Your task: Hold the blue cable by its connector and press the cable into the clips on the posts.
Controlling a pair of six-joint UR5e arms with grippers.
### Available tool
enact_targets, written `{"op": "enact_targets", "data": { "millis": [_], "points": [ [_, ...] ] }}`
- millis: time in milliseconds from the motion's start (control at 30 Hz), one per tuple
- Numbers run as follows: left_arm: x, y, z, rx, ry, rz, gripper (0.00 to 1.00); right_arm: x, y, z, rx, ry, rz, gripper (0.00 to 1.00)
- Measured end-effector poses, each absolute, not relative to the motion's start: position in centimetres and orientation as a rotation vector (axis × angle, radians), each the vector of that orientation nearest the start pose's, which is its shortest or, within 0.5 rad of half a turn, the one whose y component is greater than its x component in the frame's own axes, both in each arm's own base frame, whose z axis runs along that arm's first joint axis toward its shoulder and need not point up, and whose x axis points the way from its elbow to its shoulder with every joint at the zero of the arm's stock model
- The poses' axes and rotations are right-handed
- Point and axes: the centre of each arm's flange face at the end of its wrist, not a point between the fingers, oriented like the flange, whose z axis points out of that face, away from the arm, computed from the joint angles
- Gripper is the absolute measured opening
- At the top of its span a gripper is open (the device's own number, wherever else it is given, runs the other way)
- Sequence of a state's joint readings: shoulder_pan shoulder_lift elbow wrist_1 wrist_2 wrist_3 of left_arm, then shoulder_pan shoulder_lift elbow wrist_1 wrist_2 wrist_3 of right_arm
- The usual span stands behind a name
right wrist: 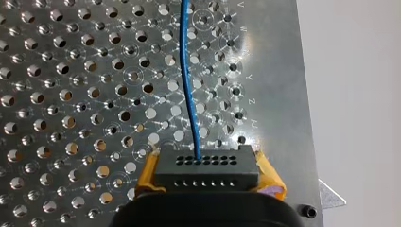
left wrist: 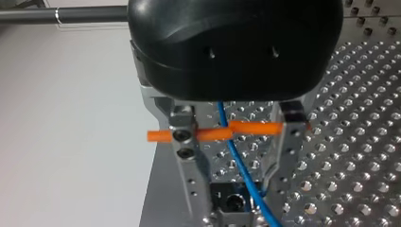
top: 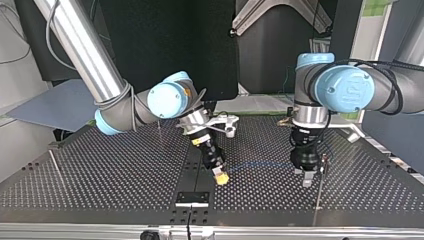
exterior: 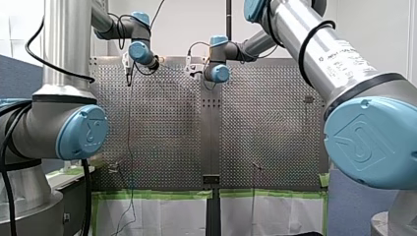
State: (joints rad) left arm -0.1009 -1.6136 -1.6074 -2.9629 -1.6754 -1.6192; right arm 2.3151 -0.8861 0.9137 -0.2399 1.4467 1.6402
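Note:
My gripper will carry the connector, and the blue cable [right wrist: 185, 71] will stay seated and curve over, because the cable bows gently out of its connector hole [right wrist: 197, 158].
The blue cable [right wrist: 189, 85] leaves a black connector [right wrist: 205, 163] with a row of small holes. My right gripper [right wrist: 208, 178] is shut on the connector between its yellow pads [right wrist: 272, 179]. In the top view my right gripper [top: 221, 177] sits low over the plate near the middle, and the cable [top: 260, 164] runs from it toward my left gripper [top: 307, 180]. My left gripper [left wrist: 236, 194] stands open, its metal fingers [left wrist: 185, 146] either side of the cable [left wrist: 239, 163], not touching it. An orange rod [left wrist: 215, 134] spans the fingers. A clip block [left wrist: 234, 203] lies under the cable.
A thin post [top: 320, 190] stands close beside my left gripper in the top view, and another thin rod [top: 54, 162] stands at that view's far left. The perforated table [top: 125, 175] has a centre seam with a black plate [top: 192, 198] at its near edge.

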Motion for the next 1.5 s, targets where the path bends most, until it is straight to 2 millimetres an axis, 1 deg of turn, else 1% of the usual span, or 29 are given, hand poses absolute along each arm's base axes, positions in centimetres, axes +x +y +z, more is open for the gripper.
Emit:
{"op": "enact_targets", "data": {
  "millis": [33, 67, 100, 133, 167, 200, 233, 267, 733, 833, 933, 1133, 1200, 1500],
  "points": [
    [50.3, -17.4, 46.7, -0.047, 1.469, -0.044, 1.0, 63.4, -47.4, 40.4, 1.595, -0.621, 2.003, 0.0],
    [50.3, -17.4, 46.7, -0.048, 1.464, -0.044, 0.85, 63.5, -47.4, 40.4, 1.595, -0.621, 2.003, 0.0],
    [50.3, -17.4, 46.8, -0.049, 1.461, -0.042, 0.85, 63.4, -47.4, 40.4, 1.595, -0.621, 2.003, 0.0],
    [50.4, -17.4, 46.8, -0.049, 1.457, -0.039, 0.66, 63.4, -47.4, 40.4, 1.595, -0.621, 2.003, 0.0],
    [50.4, -17.4, 46.9, -0.05, 1.453, -0.032, 0.35, 63.4, -47.4, 40.4, 1.595, -0.621, 2.003, 0.0],
    [50.4, -17.4, 46.9, -0.051, 1.45, -0.025, 0.35, 63.4, -47.4, 40.4, 1.595, -0.621, 2.003, 0.0],
    [50.4, -17.3, 47.0, -0.052, 1.448, -0.017, 0.15, 63.4, -47.4, 40.4, 1.595, -0.621, 2.003, 0.0],
    [50.4, -17.3, 47.0, -0.053, 1.444, -0.009, 0.0, 63.4, -47.4, 40.4, 1.595, -0.621, 2.003, 0.0],
    [50.2, -18.2, 47.1, -0.047, 1.425, -0.008, 0.0, 63.5, -47.3, 40.4, 1.596, -0.618, 2.001, 0.0],
    [50.1, -18.3, 46.9, -0.049, 1.429, -0.004, 0.0, 63.4, -47.4, 40.3, 1.597, -0.619, 1.997, 0.0],
    [49.9, -18.5, 46.3, -0.047, 1.436, 0.003, 0.0, 63.2, -47.5, 39.9, 1.603, -0.625, 1.987, 0.0],
    [49.5, -19.0, 44.4, -0.036, 1.444, 0.002, 0.0, 62.7, -47.5, 37.8, 1.633, -0.656, 1.948, 0.0],
    [49.4, -19.3, 43.4, -0.034, 1.45, 0.001, 0.0, 62.4, -47.6, 37.0, 1.64, -0.672, 1.929, 0.0],
    [49.0, -22.0, 37.0, 0.002, 1.518, 0.031, 0.0, 61.2, -47.6, 33.4, 1.645, -0.727, 1.827, 0.0]
  ]
}}
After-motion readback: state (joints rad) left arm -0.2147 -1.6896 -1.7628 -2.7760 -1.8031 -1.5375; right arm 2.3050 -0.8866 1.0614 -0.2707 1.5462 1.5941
